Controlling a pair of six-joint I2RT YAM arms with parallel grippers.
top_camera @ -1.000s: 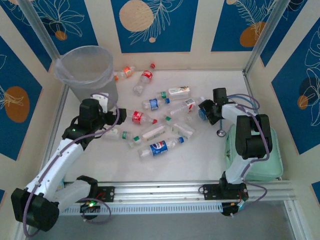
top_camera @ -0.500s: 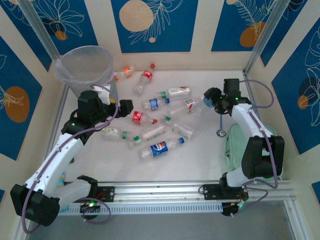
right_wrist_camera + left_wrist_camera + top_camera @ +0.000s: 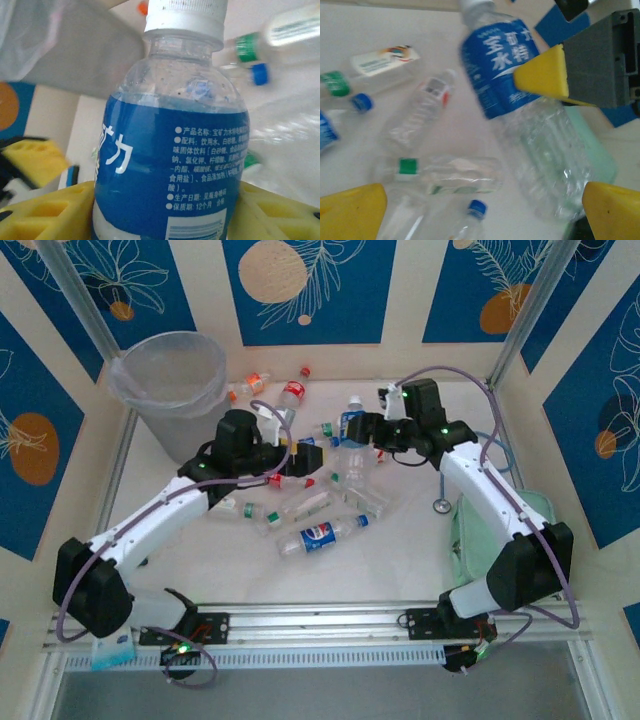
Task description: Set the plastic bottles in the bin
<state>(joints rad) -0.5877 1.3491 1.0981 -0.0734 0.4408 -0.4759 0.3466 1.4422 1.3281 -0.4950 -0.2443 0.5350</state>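
Note:
The bin [image 3: 172, 390] is a long way from my right gripper, so next my left gripper grabs the bottle [image 3: 350, 463] under its blue label first. After that, my right gripper should open and move back.
My right gripper [image 3: 365, 429] is shut on a clear bottle with a blue label and white cap [image 3: 350, 422], held upright above the pile. In the right wrist view the yellow pads [image 3: 47, 215] press both sides of that bottle [image 3: 170, 165]. My left gripper [image 3: 290, 453] stands open just left of it. Its yellow fingertips [image 3: 350, 212] are wide apart, and the held bottle [image 3: 500, 65] hangs close in front of them. Several other plastic bottles [image 3: 320, 535] lie scattered on the white table. The bin [image 3: 170, 380] stands at the far left corner.
A pale green case [image 3: 515, 550] lies at the right edge beside the right arm. A small round metal piece on a cable [image 3: 441, 505] lies next to it. Walls and metal posts [image 3: 520, 330] close in the table's back and sides.
The right arm swung left from the table's right side to the middle, its jaws carrying the blue-labelled bottle along. The left arm moved from beside the bin toward the pile's middle.

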